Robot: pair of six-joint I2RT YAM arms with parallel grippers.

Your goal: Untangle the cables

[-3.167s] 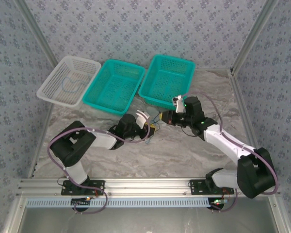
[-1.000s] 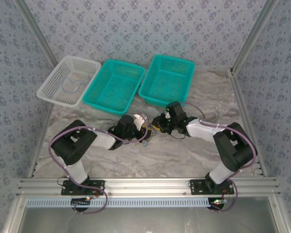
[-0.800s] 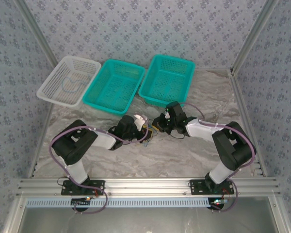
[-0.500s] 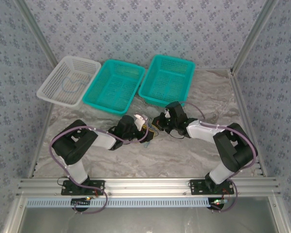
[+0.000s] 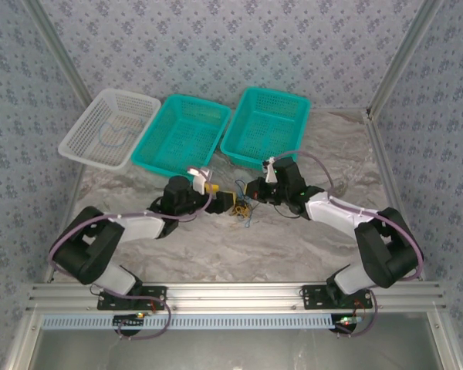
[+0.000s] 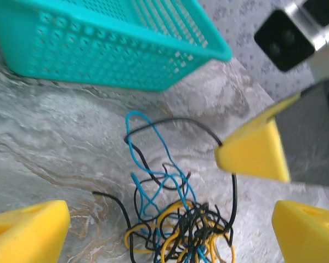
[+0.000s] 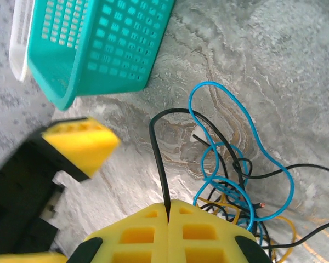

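Note:
The blue loop lies across the black cable in the robot's right gripper, so the left gripper should take hold of the blue wire and pull it away from the black cable.
The cables lie as a small tangle of blue, black and yellow wires on the marbled table between the two arms. In the left wrist view the tangle sits between the wide-apart yellow fingers of my left gripper, which is open and holds nothing. My right gripper is shut on a black cable that rises out of the tangle. From above, the left gripper and the right gripper face each other across the tangle.
Three baskets stand behind the tangle: a white one holding a blue wire, a teal one and a second teal one. A teal basket wall is close behind the cables. Open table lies in front.
My left gripper has opened wide, let go of the wires and drawn back to the left. My right gripper has stayed shut on the black cable.

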